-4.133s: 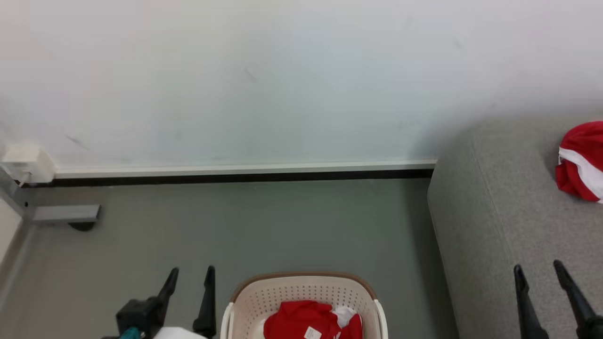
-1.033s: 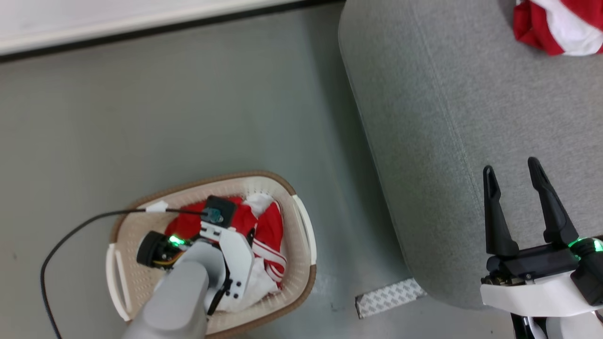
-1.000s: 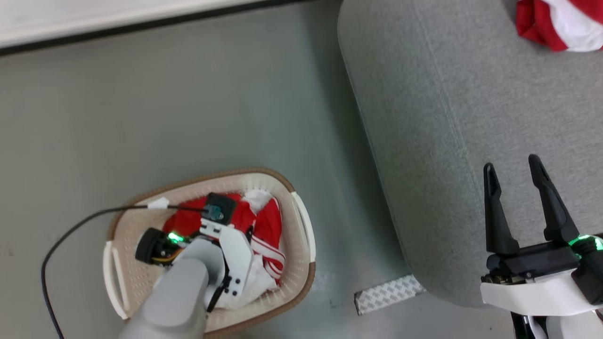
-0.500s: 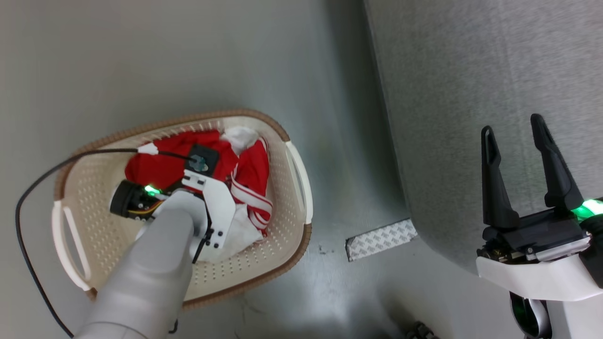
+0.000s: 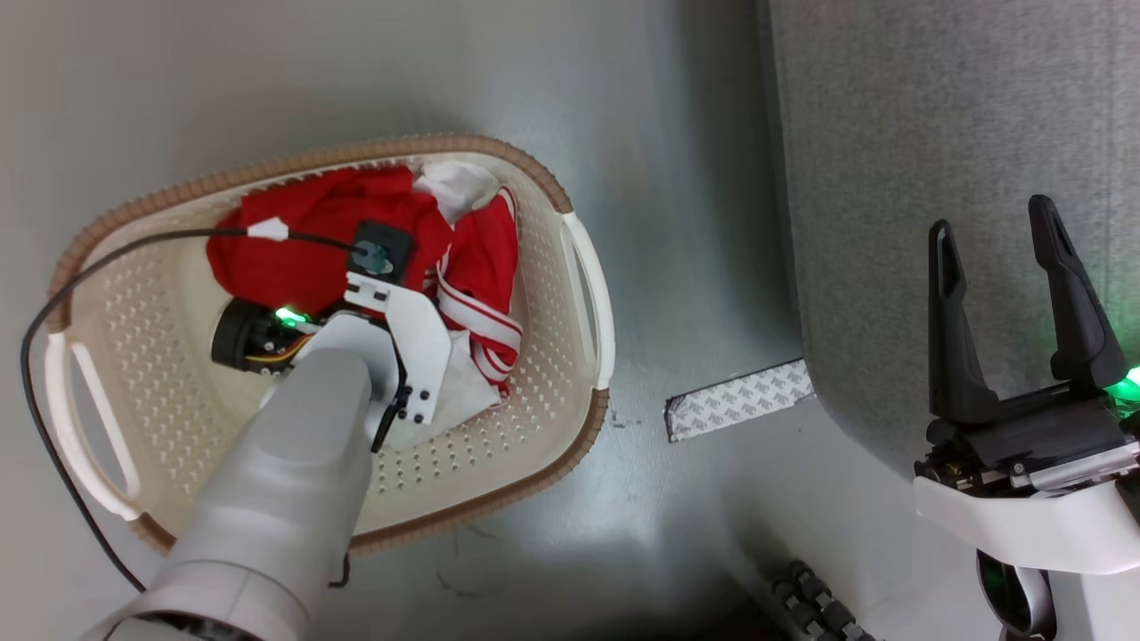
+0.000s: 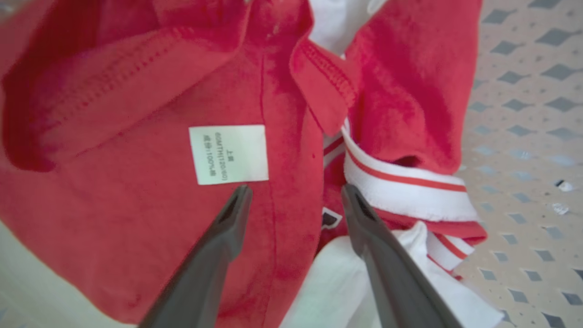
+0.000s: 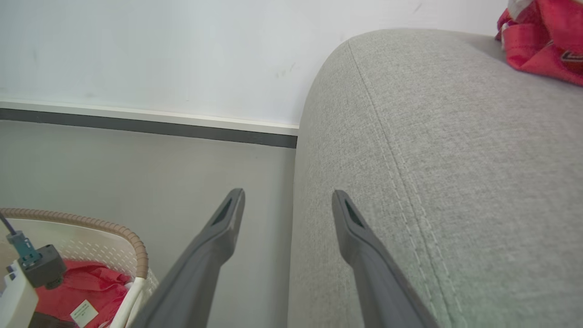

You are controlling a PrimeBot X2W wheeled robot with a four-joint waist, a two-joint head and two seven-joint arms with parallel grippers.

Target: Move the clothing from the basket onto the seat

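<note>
Red clothing [image 5: 321, 230] and striped trim [image 5: 481, 317] are bunched up together, so the whole heap will rise and leave the basket empty when the robot lifts the clothing's fold.
The cream basket [image 5: 570, 445] stands on the floor to the left of the grey seat [image 5: 935, 116]. Red clothing [image 5: 294, 258] with white panels and striped trim [image 6: 401, 191] lies bunched inside it. My left arm reaches down into the basket. In the left wrist view, my left gripper [image 6: 295, 191] is open just above the red fabric, its fingers either side of a fold, near a white label [image 6: 227, 154]. My right gripper [image 5: 997, 231] hangs open and empty over the seat's edge. Another red garment [image 7: 542, 41] lies on the seat [image 7: 432, 136].
A patterned tape strip [image 5: 739, 411] lies on the grey floor between basket and seat. A black cable [image 5: 53, 294] loops over the basket's left side. Wall and dark skirting [image 7: 136, 123] run behind. Part of my base [image 5: 819, 605] shows at the bottom.
The head camera has tilted down, so the basket shows larger and higher. Since four seconds ago my left arm has gone down into the basket. The right gripper stays open.
</note>
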